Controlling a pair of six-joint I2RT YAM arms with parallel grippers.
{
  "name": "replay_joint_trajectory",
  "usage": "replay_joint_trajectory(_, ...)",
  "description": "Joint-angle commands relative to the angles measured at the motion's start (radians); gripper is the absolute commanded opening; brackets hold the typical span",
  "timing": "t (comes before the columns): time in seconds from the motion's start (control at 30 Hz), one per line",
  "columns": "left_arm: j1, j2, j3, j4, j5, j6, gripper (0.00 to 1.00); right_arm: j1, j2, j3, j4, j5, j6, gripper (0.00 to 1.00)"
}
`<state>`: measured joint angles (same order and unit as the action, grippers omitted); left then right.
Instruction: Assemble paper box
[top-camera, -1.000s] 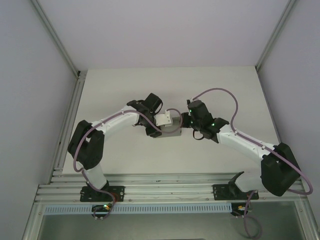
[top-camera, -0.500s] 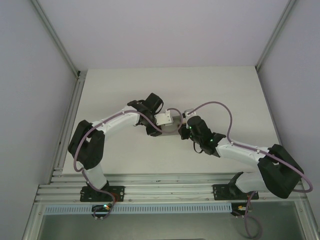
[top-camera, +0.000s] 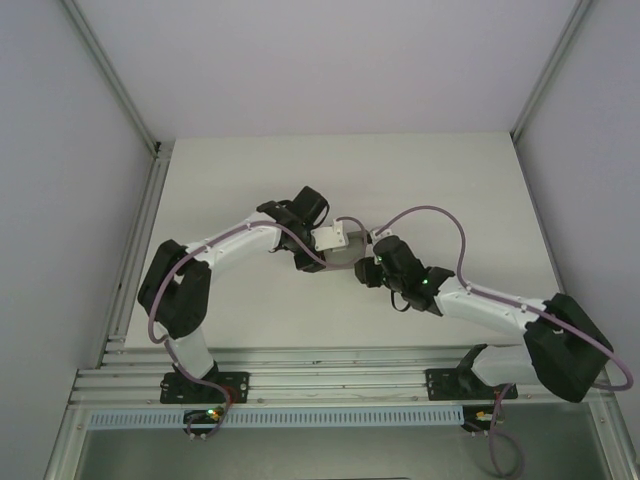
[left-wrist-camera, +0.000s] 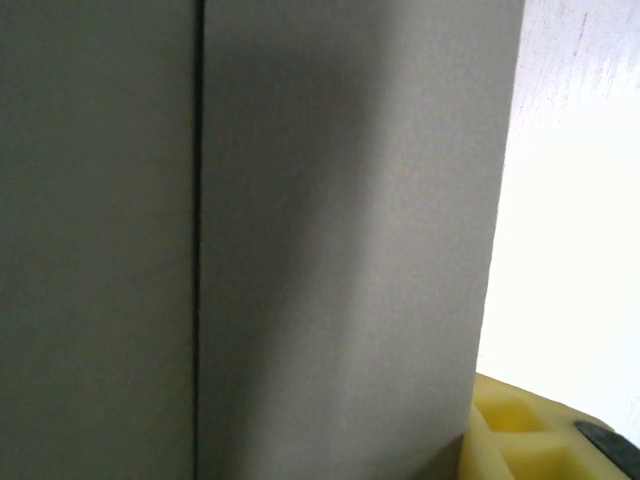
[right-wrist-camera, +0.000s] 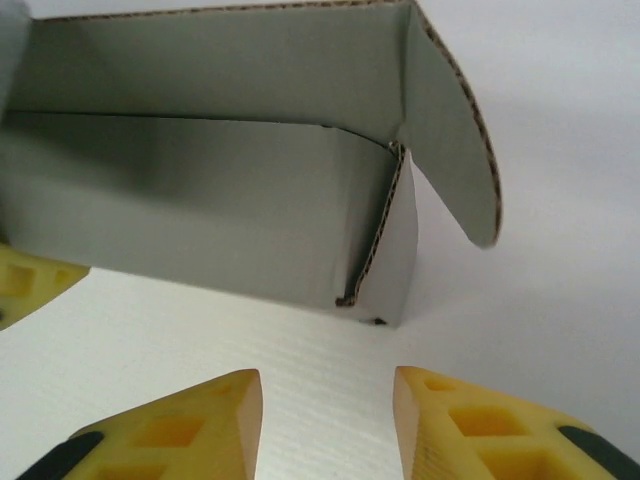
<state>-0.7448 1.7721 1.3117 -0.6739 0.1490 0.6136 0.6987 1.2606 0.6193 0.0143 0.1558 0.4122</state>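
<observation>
The lid's rounded side flap pokes out beyond the corner of the box, so I need to move my right gripper to the flap's outer edge and fold the flap in before I close the lid.
The paper box is a small grey card box on the white table, its lid raised and a rounded side flap sticking out at the right. Its grey card sits very close to the left wrist camera. My left gripper is shut on the box from the left; one yellow finger rests against the card edge, and a left fingertip touches the front wall. My right gripper is open, low over the table, just short of the box's corner, with nothing between its fingers.
The box lies mid-table between both arms. Bare white table stretches behind and to both sides. Grey walls and an aluminium frame rail close in the workspace. A purple cable loops over the right arm.
My right gripper has opened and swung from the box's right side toward the near side, dropping low in front of its corner. The left gripper keeps its hold, barely moving.
</observation>
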Motion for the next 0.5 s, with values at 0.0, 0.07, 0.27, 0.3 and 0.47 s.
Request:
replay_joint_trajectory(0.0,-0.002,0.019,0.017,-0.006,0.009,0.011,0.37,-0.006,-0.090,0.040,-0.076,0.001,0.031,0.45)
replay_joint_trajectory(0.07,-0.004,0.017,0.018,-0.006,0.015,0.012,0.37,-0.012,-0.111,0.055,-0.099,0.011,0.032,0.45)
replay_joint_trajectory(0.27,-0.005,0.015,0.020,-0.012,0.025,0.023,0.37,-0.087,-0.073,0.117,-0.148,-0.028,0.042,0.32)
replay_joint_trajectory(0.3,-0.005,0.016,0.020,-0.013,0.025,0.022,0.37,-0.098,-0.056,0.134,-0.161,-0.038,0.048,0.31)
replay_joint_trajectory(0.47,-0.008,0.022,0.032,-0.029,0.027,0.027,0.37,-0.109,0.020,0.189,-0.147,-0.081,0.017,0.32)
